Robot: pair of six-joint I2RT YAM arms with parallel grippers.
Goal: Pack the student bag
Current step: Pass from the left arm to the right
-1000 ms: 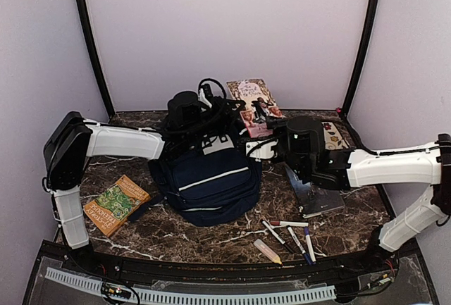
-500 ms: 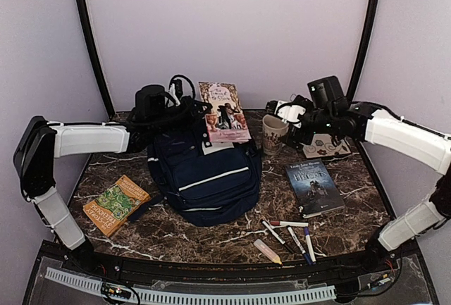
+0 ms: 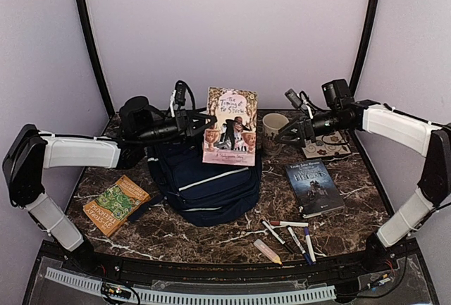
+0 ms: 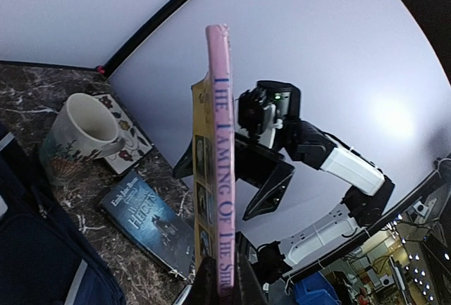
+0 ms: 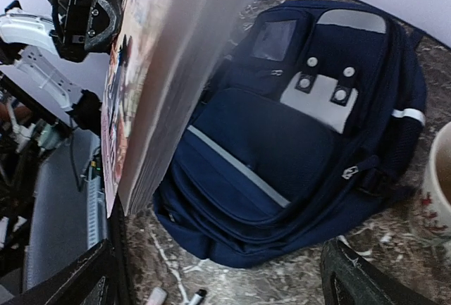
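The pink paperback's open page edge [image 5: 168,90] faces the robot's right gripper, so the paperback's pages will be squeezed there and spread apart above the grip when the robot carries it.
The student bag [image 3: 204,178] is a navy backpack with a pale stripe, lying flat in the middle of the table; it also fills the right wrist view [image 5: 296,129]. My left gripper [image 3: 204,120] is shut on a pink paperback [image 3: 230,127], holding it upright above the bag's far end. In the left wrist view its spine [image 4: 220,157] rises from between my fingertips [image 4: 243,287]. My right gripper [image 3: 287,123] stands open and holds nothing, just right of the book, with the book's page edge [image 5: 169,72] in front of it. The bag's opening is hidden.
A mug [image 3: 273,130] stands right of the bag, under the right gripper, with a floral coaster [image 3: 326,145] to its right. A dark blue book [image 3: 314,187] lies at the right, an orange book with a green picture [image 3: 115,204] at the left. Several markers [image 3: 289,234] lie near the front edge.
The right gripper has drawn back to the right from over the bag. The left gripper has closed on the book, lifted it and stood it upright over the bag.
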